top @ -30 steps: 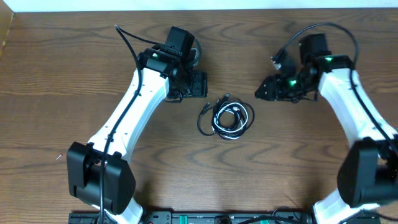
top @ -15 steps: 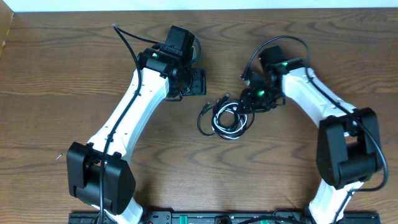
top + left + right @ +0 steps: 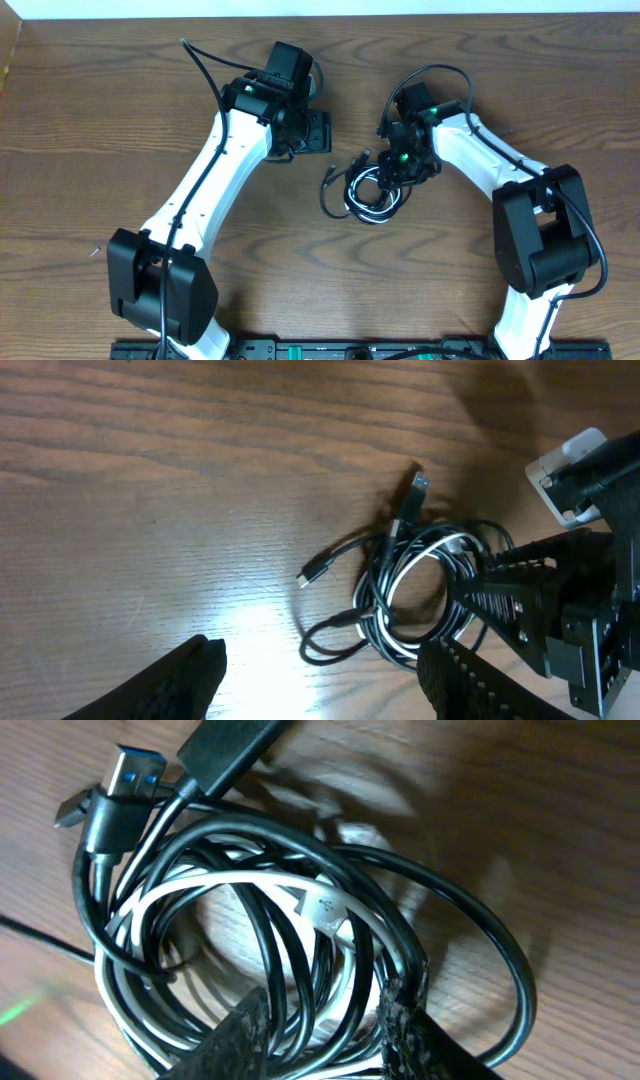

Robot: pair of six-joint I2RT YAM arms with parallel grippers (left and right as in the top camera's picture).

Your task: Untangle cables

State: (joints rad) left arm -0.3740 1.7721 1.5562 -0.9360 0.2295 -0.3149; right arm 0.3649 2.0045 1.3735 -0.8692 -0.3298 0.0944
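Observation:
I should open my right gripper, move it away to the right and leave the coil's upper edge for my left gripper to lift, because my right gripper is straddling a bundle of crossing cable strands.
The cables lie as one tangled coil of black cords and a white cord at the table's middle, with plug ends sticking out to the upper left. The coil also shows in the left wrist view and fills the right wrist view. My right gripper is down on the coil's upper right edge. Its fingers are partly closed and straddle several black and white strands without squeezing them. My left gripper hovers open and empty to the upper left of the coil, its fingers apart above bare wood.
A USB plug and a small plug stick out of the coil on its left side. The wooden table extends all around. A thick black arm wire loops above the left arm.
My right arm swung left from the right side of the table and came down onto the coil's upper right edge. The left arm stayed still. The coil has barely shifted.

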